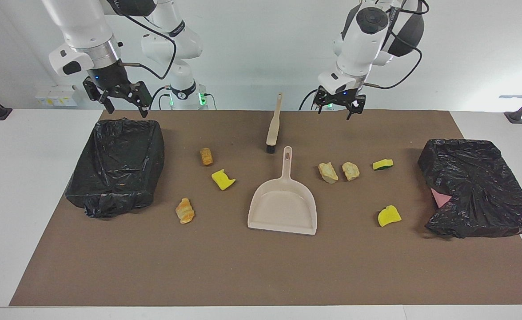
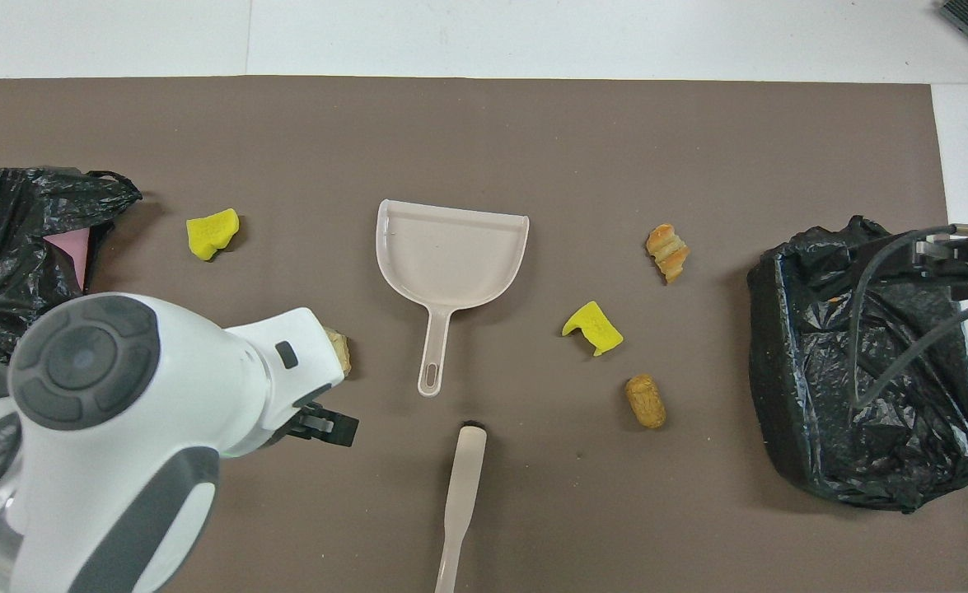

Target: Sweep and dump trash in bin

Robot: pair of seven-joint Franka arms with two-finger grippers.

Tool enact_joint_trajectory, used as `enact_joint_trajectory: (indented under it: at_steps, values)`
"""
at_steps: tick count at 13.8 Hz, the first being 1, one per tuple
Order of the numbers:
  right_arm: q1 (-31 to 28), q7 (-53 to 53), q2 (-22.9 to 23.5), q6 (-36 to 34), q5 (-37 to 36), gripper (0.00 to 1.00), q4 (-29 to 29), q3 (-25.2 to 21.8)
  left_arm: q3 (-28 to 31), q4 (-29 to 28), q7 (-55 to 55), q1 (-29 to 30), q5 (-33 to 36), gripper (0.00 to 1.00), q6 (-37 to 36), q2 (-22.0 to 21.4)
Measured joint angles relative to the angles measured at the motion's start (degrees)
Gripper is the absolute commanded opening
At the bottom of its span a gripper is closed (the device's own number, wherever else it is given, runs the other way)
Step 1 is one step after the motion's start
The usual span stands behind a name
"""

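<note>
The brush handle (image 1: 276, 118) is clear of the dustpan and points toward the robots, so my left gripper should keep going with its fingers open and close around the brush handle.
The trash lies on the brown mat (image 1: 261, 266). A croissant (image 1: 185, 210), a yellow sponge (image 1: 223, 179) and a tan roll (image 1: 206, 156) lie toward the right arm's end. Two bread chunks (image 1: 328, 172), a green-sided sponge (image 1: 383, 164) and a yellow sponge (image 1: 389, 216) lie toward the left arm's end. The dustpan (image 1: 283, 209) lies in the middle, the brush (image 1: 273, 126) nearer the robots. My left gripper (image 1: 337, 108) is open in the air beside the brush. My right gripper (image 1: 118, 103) is open over the bin (image 1: 116, 164).
A second black-bagged bin (image 1: 478, 191) sits at the left arm's end with a pink scrap (image 1: 440, 198) at its edge. In the overhead view the left arm (image 2: 121, 412) hides the green-sided sponge and most of the bread chunks.
</note>
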Motion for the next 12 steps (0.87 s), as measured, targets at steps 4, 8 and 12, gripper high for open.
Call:
enact_joint_trajectory:
  at_steps: [4, 8, 12]
  values:
    - [0.88, 1.87, 0.56, 2.78, 0.05, 1.0, -0.31, 0.86, -0.09, -8.2, -8.22, -10.04, -0.14, 1.0, 8.79, -1.12]
    - [7.77, 10.36, 4.26, 8.69, 0.06, 1.0, -0.62, 1.15, -0.13, -18.1, -15.01, -18.9, -0.15, 1.0, 21.78, -0.44]
    - [15.45, 21.64, 8.39, 14.72, 0.06, 1.0, -1.31, 1.3, -0.11, -25.02, -19.98, -25.9, -0.15, 1.0, 31.53, 0.51]
